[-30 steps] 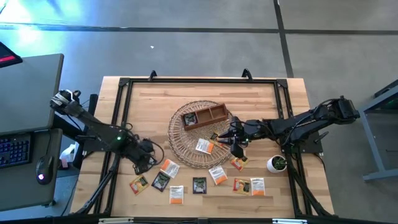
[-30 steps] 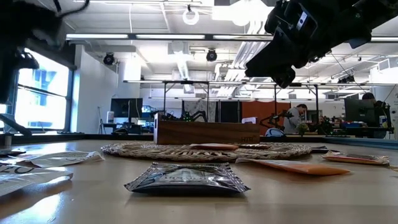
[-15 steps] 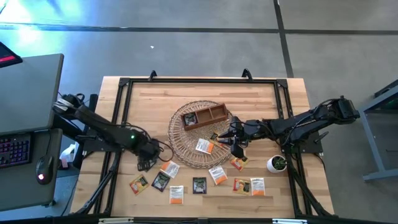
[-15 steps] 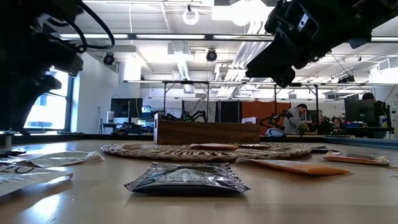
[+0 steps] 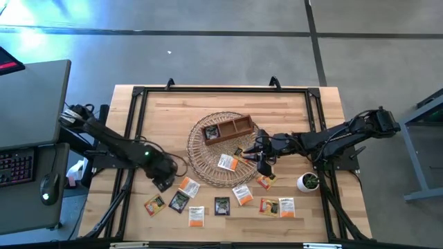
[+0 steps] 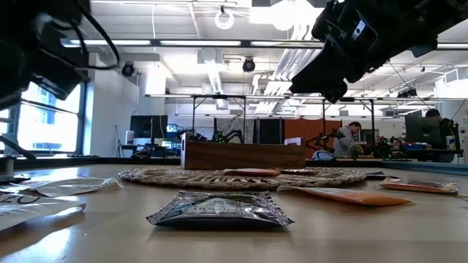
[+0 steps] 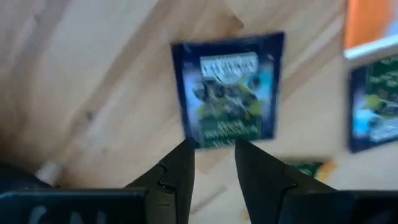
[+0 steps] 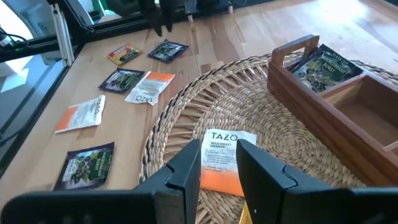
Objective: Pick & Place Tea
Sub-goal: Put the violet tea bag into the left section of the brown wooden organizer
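The black sachet [image 7: 229,91] lies flat, far from my right gripper. Next, I grip its near edge [image 7: 219,144] with my left gripper and pass the sachet to my right gripper.
Several tea sachets lie flat along the table's near side, among them a black one [image 5: 221,206] [image 6: 218,208] and orange ones [image 5: 196,216]. My left gripper [image 5: 165,183] [image 7: 214,146] points down, open, over the near edge of a black sachet [image 7: 229,87] [image 8: 166,50] that lies on the wood. My right gripper [image 5: 263,164] [image 8: 219,149] hangs open above the wicker basket's [image 5: 201,162] right part, over a white-and-orange sachet [image 8: 222,138]. The wooden tray [image 5: 243,124] sits on the basket with a black sachet [image 8: 326,65] in one compartment.
A small potted plant [image 5: 308,182] stands near the table's right edge. A black frame [image 5: 221,89] runs around the tabletop. More sachets [image 5: 286,207] lie near the near edge on the right. A desk with keyboard [image 5: 17,166] stands left of the table.
My left arm has swung, and its gripper has shifted a little toward the table's right, over the black sachet. In the low view its dark bulk hangs in the upper left. The right arm and the sachets have stayed put.
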Controlling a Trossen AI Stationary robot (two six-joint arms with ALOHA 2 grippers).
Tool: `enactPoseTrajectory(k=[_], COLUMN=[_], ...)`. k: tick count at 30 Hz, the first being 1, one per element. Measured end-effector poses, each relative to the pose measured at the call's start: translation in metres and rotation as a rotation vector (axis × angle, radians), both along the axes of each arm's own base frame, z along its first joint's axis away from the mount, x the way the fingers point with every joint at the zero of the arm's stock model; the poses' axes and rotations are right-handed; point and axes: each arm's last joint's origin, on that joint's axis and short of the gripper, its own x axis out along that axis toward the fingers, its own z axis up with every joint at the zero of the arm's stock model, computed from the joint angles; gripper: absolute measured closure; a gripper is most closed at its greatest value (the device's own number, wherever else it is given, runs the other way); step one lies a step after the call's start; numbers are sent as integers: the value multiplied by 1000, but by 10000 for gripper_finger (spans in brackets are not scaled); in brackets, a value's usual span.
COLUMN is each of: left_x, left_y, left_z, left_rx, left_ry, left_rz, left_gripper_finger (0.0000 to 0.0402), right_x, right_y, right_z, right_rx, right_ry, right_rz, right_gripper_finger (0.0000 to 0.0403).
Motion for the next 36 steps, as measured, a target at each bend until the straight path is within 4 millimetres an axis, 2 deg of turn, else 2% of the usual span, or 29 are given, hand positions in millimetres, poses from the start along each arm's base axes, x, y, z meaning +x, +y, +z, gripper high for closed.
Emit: enactPoseTrajectory(k=[7, 11, 16, 20, 24, 30, 36], left_x=[-32, -47, -57, -63, -64, -64, -64], left_y=[-21, -35, -46, -39, -35, -34, -34], left_z=[21, 24, 7, -13, -26, -37, -38], left_rx=[115, 127, 125, 162, 154, 93, 86], left_ry=[-165, -234, -232, -141, -201, -215, -215], left_rz=[181, 271, 346, 494, 581, 638, 652], left_gripper_finger=[289, 289, 289, 289, 289, 289, 289], right_x=[0, 0, 0, 0, 0, 0, 0], right_y=[0, 0, 0, 0, 0, 0, 0], right_z=[-1, -1, -1, -1, -1, -1, -1], right_rx=[-7, -7, -7, -7, -7, -7, -7], right_ry=[11, 11, 11, 11, 11, 11, 11], right_rz=[3, 3, 3, 2, 2, 2, 3], right_gripper_finger=[304, 304, 304, 304, 304, 304, 304])
